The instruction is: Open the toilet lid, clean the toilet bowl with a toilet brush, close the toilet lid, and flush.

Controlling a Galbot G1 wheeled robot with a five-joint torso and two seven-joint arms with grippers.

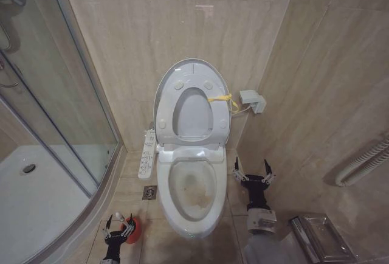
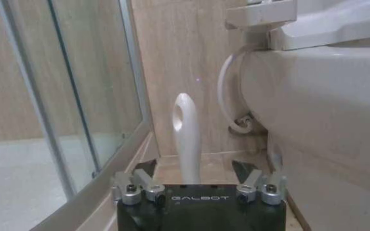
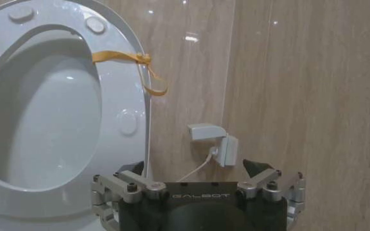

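My gripper will lift the toilet brush point(image 1: 121, 218), which should come loose and leave the red cup holder point(image 1: 135, 233) behind, because the toilet brush's white handle sticks up from that cup.
The toilet lid point(image 1: 194, 65) stands raised against the wall with the ring seat point(image 1: 222, 118) up against it, and a yellow tie point(image 1: 220, 99) hangs at its edge. The toilet bowl point(image 1: 193, 192) is uncovered, with brownish stains inside. Low on the floor to the bowl's left, my left gripper point(image 1: 119, 221) is open beside the red cup holder point(image 1: 134, 231). In the left wrist view the toilet brush's white handle point(image 2: 186, 137) stands upright between the open fingers of that gripper point(image 2: 192, 169), with gaps on both sides. Its bristle head is hidden. My right gripper point(image 1: 253, 176) hangs open and empty to the right of the bowl.
A white button panel point(image 1: 147, 154) runs along the bowl's left side, near a floor drain point(image 1: 149, 192). The glass shower door point(image 1: 61, 93) and white shower tray point(image 1: 36, 203) close off the left. A wall socket box point(image 1: 252, 101) and a metal holder point(image 1: 322, 237) are on the right.
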